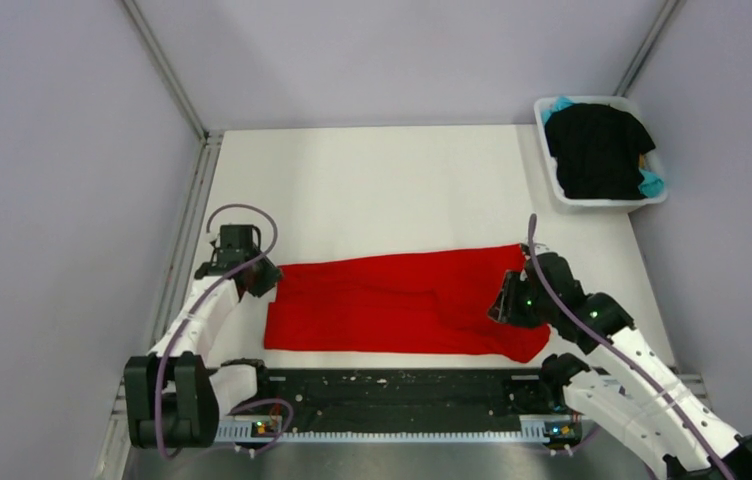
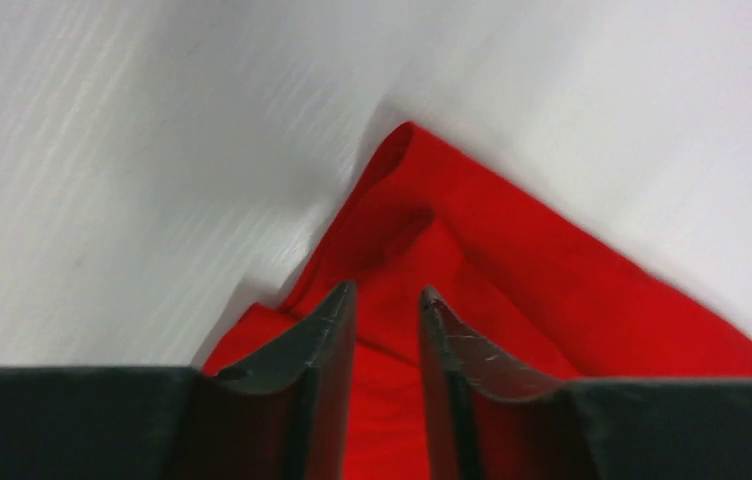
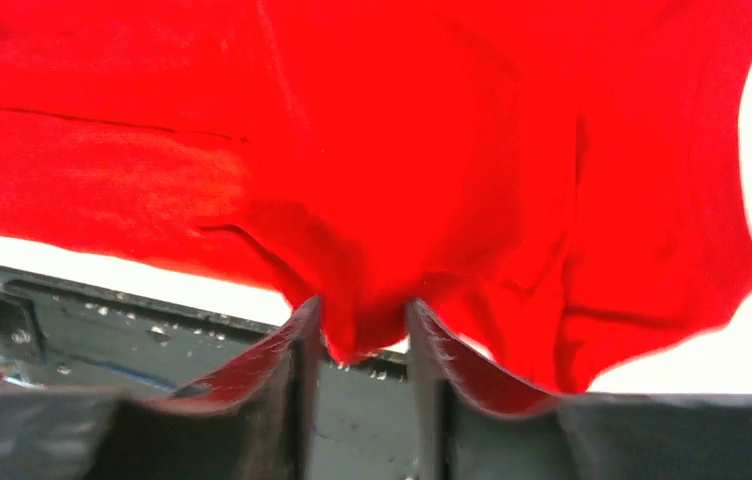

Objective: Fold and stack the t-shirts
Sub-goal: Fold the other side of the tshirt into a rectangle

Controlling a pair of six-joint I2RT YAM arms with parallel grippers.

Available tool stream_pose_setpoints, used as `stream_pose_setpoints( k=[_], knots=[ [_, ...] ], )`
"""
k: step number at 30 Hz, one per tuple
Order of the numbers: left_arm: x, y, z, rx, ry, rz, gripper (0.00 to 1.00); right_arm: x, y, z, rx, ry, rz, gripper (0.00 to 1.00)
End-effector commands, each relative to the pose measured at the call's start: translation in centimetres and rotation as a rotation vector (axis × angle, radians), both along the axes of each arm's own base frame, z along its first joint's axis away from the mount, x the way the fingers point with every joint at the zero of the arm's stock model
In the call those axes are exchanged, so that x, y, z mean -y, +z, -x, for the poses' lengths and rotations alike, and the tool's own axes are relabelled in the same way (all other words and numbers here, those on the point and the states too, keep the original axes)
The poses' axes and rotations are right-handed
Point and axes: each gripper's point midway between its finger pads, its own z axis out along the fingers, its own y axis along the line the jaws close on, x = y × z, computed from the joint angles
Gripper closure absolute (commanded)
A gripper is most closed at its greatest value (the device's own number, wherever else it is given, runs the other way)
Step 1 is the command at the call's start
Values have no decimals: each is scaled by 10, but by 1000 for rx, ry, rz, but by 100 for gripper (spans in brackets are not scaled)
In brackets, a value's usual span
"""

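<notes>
The red t-shirt's top layer stops short of the t-shirt's far edge. Next, my left gripper opens, grabs the top layer's corner and pulls it toward that edge.
The red t-shirt lies as a long folded band across the near part of the table. My left gripper is at its far left corner. In the left wrist view the jaws stand narrowly apart with red cloth between them. My right gripper is at the shirt's right end. In the right wrist view a pinched peak of red cloth sits between the fingertips. The black t-shirt and the teal t-shirt lie in the white tub.
The white tub stands at the far right corner, beside the right wall. A black rail runs along the near edge between the arm bases. Grey walls close the left, back and right sides.
</notes>
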Motion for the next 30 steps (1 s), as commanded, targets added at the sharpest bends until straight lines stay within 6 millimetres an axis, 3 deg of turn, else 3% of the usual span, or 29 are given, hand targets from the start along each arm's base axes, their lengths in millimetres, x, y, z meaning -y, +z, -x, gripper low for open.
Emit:
stream_pose_setpoints(
  k=[1,5,8,10,13,17,19,24,30],
  knots=[
    [-12,7,21,-10,73,-48,58,14,-4,48,-172,-36,0,56],
    [-27,29,30,30,159,-99,36,20,24,54,-63,-43,-61,30],
    [-13,58,16,146,98,-41,26,19,43,43,38,-51,-96,6],
    [15,75,4,229,-15,73,10,10,51,32,89,-25,-124,2],
    [53,81,-7,278,-159,177,3,-12,52,13,130,25,-183,1],
    [94,60,-13,199,-289,193,1,-35,35,-19,143,21,-220,1],
    [104,41,-12,124,-319,193,2,-36,14,-28,96,-10,-191,1],
    [89,5,-7,-17,-253,108,2,-42,-27,-37,12,-49,-161,1],
    [47,8,2,-32,-115,-74,1,-40,-44,-33,-12,-46,-147,1]
  ],
)
